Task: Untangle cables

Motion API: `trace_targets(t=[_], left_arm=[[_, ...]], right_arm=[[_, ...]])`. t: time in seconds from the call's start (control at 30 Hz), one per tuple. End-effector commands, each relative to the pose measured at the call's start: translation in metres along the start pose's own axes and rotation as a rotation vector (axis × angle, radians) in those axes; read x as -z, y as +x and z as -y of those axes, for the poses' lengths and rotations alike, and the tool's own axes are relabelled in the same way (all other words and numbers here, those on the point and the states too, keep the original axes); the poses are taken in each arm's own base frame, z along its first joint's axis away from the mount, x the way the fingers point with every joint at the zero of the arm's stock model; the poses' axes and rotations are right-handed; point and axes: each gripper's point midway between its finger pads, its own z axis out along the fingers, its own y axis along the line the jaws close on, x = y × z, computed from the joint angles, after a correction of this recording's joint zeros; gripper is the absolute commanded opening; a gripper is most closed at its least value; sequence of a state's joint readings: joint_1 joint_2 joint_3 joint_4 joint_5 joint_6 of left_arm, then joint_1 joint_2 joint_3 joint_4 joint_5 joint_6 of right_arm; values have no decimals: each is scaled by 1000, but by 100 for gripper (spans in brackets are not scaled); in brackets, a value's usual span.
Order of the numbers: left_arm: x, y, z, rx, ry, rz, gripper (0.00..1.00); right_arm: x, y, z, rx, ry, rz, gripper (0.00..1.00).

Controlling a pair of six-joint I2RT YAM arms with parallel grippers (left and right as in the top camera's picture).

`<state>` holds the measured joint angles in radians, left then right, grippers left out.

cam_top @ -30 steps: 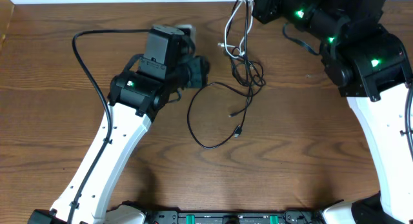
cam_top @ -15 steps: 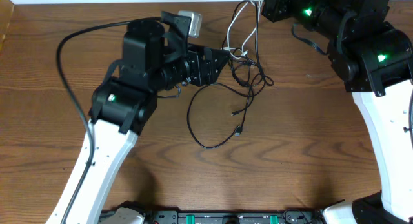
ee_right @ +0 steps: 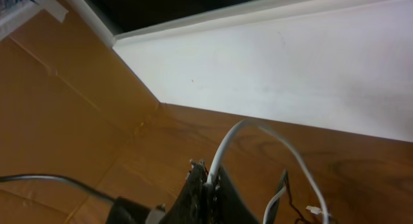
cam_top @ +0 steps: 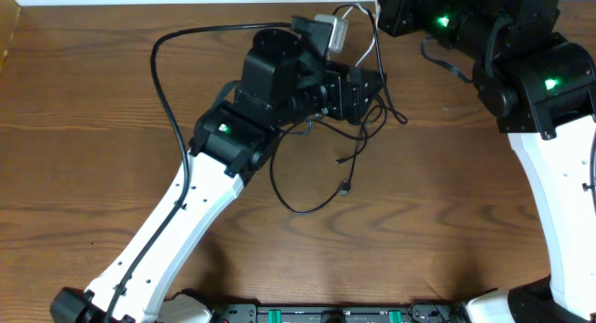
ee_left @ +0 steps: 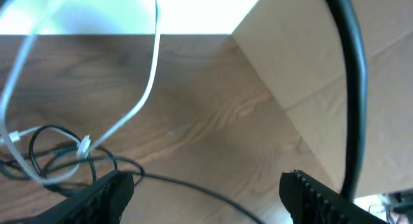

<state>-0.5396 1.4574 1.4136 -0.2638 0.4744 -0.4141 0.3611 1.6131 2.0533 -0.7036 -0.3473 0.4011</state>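
Observation:
The white cable that my right gripper is lifting is stuck in the black tangle, so next my left gripper takes hold of the black cable and pulls it away.
The cables lie at the back middle of the table: a white cable rises from a tangle of black cables, and one black cable makes a big loose loop with small plug ends toward the front. My left gripper is open right over the tangle; in the left wrist view a black cable runs between the fingers, with the white cable beyond. My right gripper is shut on the white cable and holds it up at the back edge.
A thick black arm wire arcs over the left arm, and a raised black cable shows at the right in the left wrist view. A white wall and brown cardboard bound the back. The wooden table stretches to the front.
My left arm has swung right and its gripper now sits over the cable tangle. The right arm shifted slightly and still holds the white cable.

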Motion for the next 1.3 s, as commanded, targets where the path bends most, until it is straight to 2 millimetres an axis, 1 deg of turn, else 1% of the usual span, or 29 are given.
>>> trace_targets(t=[0.0, 0.13, 0.23, 0.3, 0.4, 0.5, 0.57, 0.63, 0.73, 0.97, 1.1, 1.2, 1.23, 1.27], left_arm=[[8, -15, 7, 5, 8, 60, 78], [8, -15, 11, 9, 24, 58, 78], [14, -15, 6, -37, 4, 56, 78], [25, -20, -1, -39, -19, 68, 78], [49, -30, -9, -26, -53, 102, 78], [66, -34, -7, -24, -63, 121, 78], [70, -34, -1, -16, -54, 127, 78], [68, -32, 4, 2, -39, 123, 78], [57, -28, 8, 4, -29, 109, 78], [13, -15, 9, 38, 5, 60, 78], [-5, -12, 4, 55, 11, 50, 77], [-11, -11, 0, 58, 11, 49, 72], [-12, -11, 0, 57, 10, 49, 68], [-12, -11, 0, 56, 10, 49, 61]], right_arm=[[5, -5, -1, 9, 0, 13, 1], [5, -5, 0, 9, 4, 13, 1], [5, -5, 0, 15, 7, 13, 1], [5, -5, 1, 14, 9, 11, 1], [5, -4, 1, 24, 11, 9, 1], [5, -4, 1, 24, 10, 8, 1], [5, -4, 1, 24, 10, 7, 1], [4, -3, 1, 24, 10, 7, 1], [4, -3, 1, 23, 10, 5, 1], [1, 1, 4, 17, 15, -9, 1], [-1, 4, 6, 12, 20, -21, 1], [-1, 6, 7, 10, 24, -28, 1], [-1, 6, 7, 10, 24, -28, 1], [-1, 6, 7, 10, 24, -28, 1]])
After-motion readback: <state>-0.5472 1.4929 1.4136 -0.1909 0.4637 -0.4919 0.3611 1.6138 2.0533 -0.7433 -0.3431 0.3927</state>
